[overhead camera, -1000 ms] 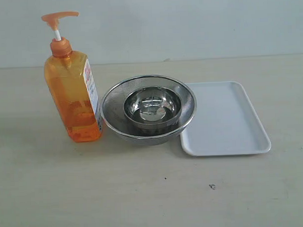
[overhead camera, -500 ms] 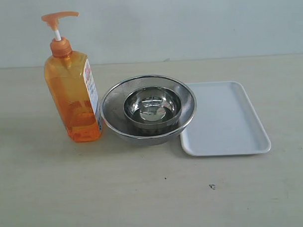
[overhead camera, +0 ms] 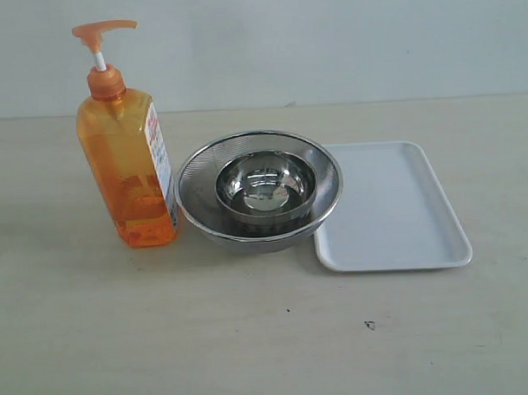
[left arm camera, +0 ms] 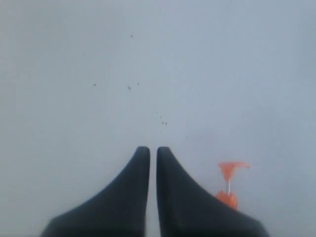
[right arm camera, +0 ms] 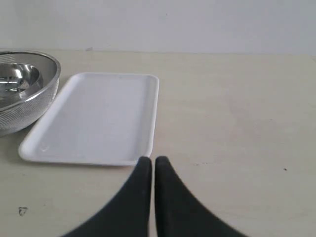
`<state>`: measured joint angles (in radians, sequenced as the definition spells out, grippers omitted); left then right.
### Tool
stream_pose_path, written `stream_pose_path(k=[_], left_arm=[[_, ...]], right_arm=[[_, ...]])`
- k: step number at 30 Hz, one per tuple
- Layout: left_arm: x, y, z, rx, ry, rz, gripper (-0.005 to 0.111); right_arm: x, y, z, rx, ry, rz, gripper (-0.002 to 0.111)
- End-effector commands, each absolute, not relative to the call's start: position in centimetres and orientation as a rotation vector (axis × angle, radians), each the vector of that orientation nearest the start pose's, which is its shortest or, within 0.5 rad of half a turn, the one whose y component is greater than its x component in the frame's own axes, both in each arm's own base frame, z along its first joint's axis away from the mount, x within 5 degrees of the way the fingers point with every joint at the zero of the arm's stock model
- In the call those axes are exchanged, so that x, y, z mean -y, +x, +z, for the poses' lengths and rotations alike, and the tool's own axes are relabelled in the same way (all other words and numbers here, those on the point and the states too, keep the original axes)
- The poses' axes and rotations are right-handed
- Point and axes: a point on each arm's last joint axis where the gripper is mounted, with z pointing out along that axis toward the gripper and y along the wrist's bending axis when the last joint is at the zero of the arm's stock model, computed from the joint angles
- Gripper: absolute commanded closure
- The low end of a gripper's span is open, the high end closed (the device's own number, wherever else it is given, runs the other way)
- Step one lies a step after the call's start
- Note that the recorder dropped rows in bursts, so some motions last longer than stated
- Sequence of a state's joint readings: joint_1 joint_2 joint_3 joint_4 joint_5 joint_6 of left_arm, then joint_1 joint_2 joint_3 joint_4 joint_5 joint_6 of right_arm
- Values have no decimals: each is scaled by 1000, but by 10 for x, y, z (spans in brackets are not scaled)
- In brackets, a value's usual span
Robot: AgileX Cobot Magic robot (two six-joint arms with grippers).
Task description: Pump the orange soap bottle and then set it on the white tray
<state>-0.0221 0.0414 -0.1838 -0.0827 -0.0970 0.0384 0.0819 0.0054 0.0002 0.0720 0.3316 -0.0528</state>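
The grey wall above the orange soap bottle has my closed left gripper pointing at it, so the gripper should tilt down, open and come level at the bottle's body.
The orange soap bottle stands upright at the left of the table, its orange pump head raised on a white stem. The white tray lies flat and bare at the right. Neither arm shows in the exterior view. In the left wrist view my left gripper is shut with nothing in it, facing a grey wall; only the bottle's pump head peeks past one finger. My right gripper is shut and holds nothing, well back from the tray.
Two nested steel bowls sit between the bottle and the tray, the outer rim touching the tray's edge; the bowls also show in the right wrist view. A grey wall backs the beige table.
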Motion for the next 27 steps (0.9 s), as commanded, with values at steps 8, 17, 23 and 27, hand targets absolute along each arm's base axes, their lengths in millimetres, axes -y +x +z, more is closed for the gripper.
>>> stream_pose_path(k=[8, 17, 23, 27], left_arm=[[4, 89, 342, -1625, -7, -73, 102], [2, 103, 359, -1436, -25, -65, 102], [2, 104, 358, -1446, -89, -138, 102], [3, 104, 349, -1545, -103, -160, 102]], right_arm=[[-6, 54, 184, -1804, -78, 83, 108], [-6, 54, 184, -1804, -78, 83, 108], [-6, 54, 184, -1804, -78, 83, 108], [-6, 54, 184, -1804, -78, 83, 108]])
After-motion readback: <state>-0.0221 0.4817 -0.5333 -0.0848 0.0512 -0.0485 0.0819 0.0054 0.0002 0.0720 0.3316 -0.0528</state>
